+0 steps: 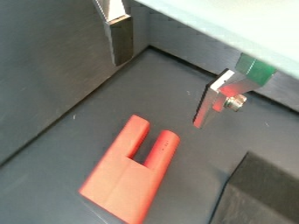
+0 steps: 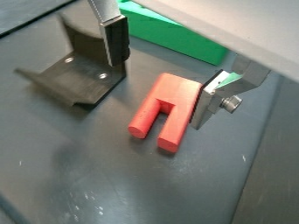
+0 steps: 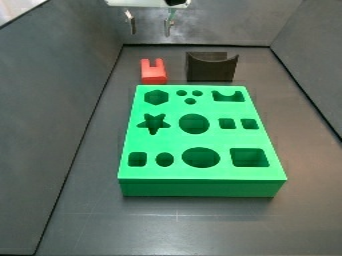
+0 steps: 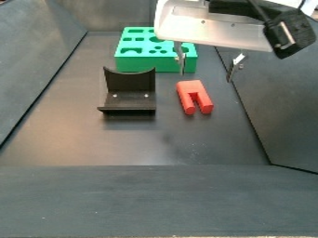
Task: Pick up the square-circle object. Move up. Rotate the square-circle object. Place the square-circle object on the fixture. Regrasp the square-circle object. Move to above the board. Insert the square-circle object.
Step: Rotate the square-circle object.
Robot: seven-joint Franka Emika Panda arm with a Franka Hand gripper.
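The square-circle object [image 3: 154, 73] will sink into the hollow and stay propped there when the robot's gripper sets it down, because the fixture's top [image 3: 211, 58] dips between raised corners.
The red square-circle object [image 3: 152, 70] lies flat on the dark floor, between the green board [image 3: 198, 130] and the back wall, to the left of the dark fixture [image 3: 209, 66]. My gripper [image 4: 206, 59] hangs open above it, with nothing between the fingers. In both wrist views the square-circle object [image 2: 163, 109] [image 1: 128, 171] lies below the fingers [image 2: 114, 39], apart from them, its two legs and notch showing. In a wrist view the fixture [image 2: 76, 74] and the board [image 2: 176, 35] lie close by. In a side view the object [image 4: 192, 96] rests to the right of the fixture [image 4: 126, 91].
Grey walls [image 3: 80, 90] enclose the dark floor on all sides. The board [image 4: 149, 48] fills much of the floor on one side of the square-circle object. A dark block [image 1: 263, 188] at the edge of a wrist view looks like the fixture.
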